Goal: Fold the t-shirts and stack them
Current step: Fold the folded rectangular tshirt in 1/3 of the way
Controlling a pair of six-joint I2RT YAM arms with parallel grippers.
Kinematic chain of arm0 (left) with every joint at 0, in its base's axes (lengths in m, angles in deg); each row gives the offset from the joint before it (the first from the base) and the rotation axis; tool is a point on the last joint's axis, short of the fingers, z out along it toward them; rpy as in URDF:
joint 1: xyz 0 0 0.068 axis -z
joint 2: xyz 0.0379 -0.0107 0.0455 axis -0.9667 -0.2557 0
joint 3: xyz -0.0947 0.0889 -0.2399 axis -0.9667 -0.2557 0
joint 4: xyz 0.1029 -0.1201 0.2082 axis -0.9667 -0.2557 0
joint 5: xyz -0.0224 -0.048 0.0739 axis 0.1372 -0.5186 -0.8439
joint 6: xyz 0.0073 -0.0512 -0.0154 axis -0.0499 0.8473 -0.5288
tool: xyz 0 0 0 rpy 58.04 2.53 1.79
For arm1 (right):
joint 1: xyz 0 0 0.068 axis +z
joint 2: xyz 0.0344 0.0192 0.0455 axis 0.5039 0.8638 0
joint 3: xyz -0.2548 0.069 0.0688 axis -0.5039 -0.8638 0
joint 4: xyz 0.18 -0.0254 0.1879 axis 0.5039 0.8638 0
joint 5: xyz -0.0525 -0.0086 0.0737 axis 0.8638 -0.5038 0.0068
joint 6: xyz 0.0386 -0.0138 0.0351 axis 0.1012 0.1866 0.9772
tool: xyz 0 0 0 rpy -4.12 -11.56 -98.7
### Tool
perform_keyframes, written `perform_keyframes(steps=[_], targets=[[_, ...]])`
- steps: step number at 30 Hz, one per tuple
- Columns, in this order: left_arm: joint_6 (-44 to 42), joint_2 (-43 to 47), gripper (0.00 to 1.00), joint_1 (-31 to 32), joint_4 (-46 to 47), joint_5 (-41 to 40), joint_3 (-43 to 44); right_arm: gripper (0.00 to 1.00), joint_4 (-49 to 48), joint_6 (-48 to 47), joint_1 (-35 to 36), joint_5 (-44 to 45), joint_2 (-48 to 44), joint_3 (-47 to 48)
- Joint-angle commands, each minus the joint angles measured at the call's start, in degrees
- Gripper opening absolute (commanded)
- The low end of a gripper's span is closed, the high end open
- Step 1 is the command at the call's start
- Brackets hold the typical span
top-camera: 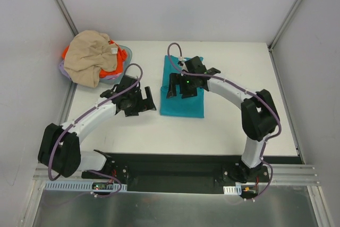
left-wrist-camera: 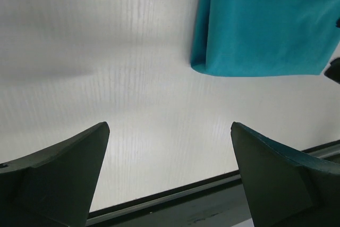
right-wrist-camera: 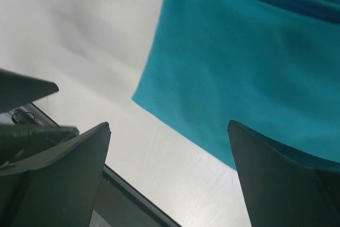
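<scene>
I can see the teal-blue t-shirt lying as one loose strip (top-camera: 181, 108), so I expect its far end (top-camera: 171, 63) to slide along toward me when I lift and pull the t-shirt's near corners.
The teal-blue t-shirt (top-camera: 183, 104) lies folded into a narrow rectangle on the white table, mid-table. It also shows in the left wrist view (left-wrist-camera: 265, 25) and the right wrist view (right-wrist-camera: 249, 62). My right gripper (top-camera: 180, 90) hovers over the shirt's left half, open and empty (right-wrist-camera: 169, 126). My left gripper (top-camera: 139, 104) is open and empty (left-wrist-camera: 170, 126), just left of the shirt's near corner, above bare table. The beige t-shirt (top-camera: 90, 57) with a small white label lies crumpled on top of the orange t-shirt (top-camera: 114, 68) in the basket at the far left.
The bluish-lavender basket (top-camera: 123, 54) sits at the table's far left corner. Grey walls enclose the table at left, back and right. A black rail (top-camera: 175, 160) runs along the near edge by the arm bases.
</scene>
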Motion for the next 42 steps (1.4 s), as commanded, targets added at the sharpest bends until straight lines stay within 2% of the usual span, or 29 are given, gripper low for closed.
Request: perform_keyframes(steps=[1, 7, 13, 19, 23, 29, 31, 34, 35, 37, 38, 40, 42], targets=[[2.7, 6.8, 0.99, 0.1, 0.6, -4.9, -4.2, 0.97, -5.2, 2.5, 0.9, -4.4, 8.5, 9.3], [2.5, 9.3, 0.99, 0.1, 0.7, -5.4, -7.2, 0.97, -7.6, 4.9, 0.9, -4.6, 18.6, 17.7], [2.2, 5.9, 0.99, 0.1, 0.5, -5.1, -6.7, 0.97, -9.2, 6.5, -0.8, -2.8, 27.0, 27.9], [3.0, 3.6, 0.99, 0.1, 0.7, -5.7, -6.2, 0.97, -11.5, 10.0, -2.9, -6.3, 30.6, 29.3], [3.4, 1.8, 0.99, 0.1, 1.4, -4.4, -5.0, 0.97, -11.6, 8.7, -3.1, -8.1, 29.3, 29.2], [3.7, -0.8, 0.99, 0.1, 2.7, -2.0, -1.8, 0.97, -5.4, 2.3, -3.9, -12.3, 20.6, 32.2], [4.2, -2.3, 0.99, 0.1, 3.5, -1.1, -1.3, 0.97, -2.4, -0.5, -4.4, -11.8, 14.6, 31.1], [4.2, -5.5, 0.99, 0.1, 5.0, 1.2, 0.1, 0.97, -1.0, -4.9, -5.1, -6.7, 3.4, 22.5], [4.2, -7.5, 0.98, 0.1, 5.1, 1.4, 1.3, 0.97, -1.4, -5.5, -5.2, -2.0, -3.5, 15.4], [4.2, -9.5, 0.92, 0.1, 5.6, 2.4, 2.5, 0.97, -5.2, -6.4, -5.7, 6.6, -10.8, 5.7], [4.2, -11.6, 0.9, 0.1, 5.7, 3.0, 3.7, 0.97, -6.3, -6.6, -5.7, 9.9, -17.7, -3.1], [4.2, -13.4, 0.82, 0.1, 6.5, 4.9, 4.7, 0.97, -6.7, -7.0, -5.8, 16.3, -23.2, -9.6], [4.1, -16.2, 0.76, 0.1, 6.9, 5.7, 6.4, 0.96, -5.6, -6.1, -6.2, 18.5, -29.0, -16.9]])
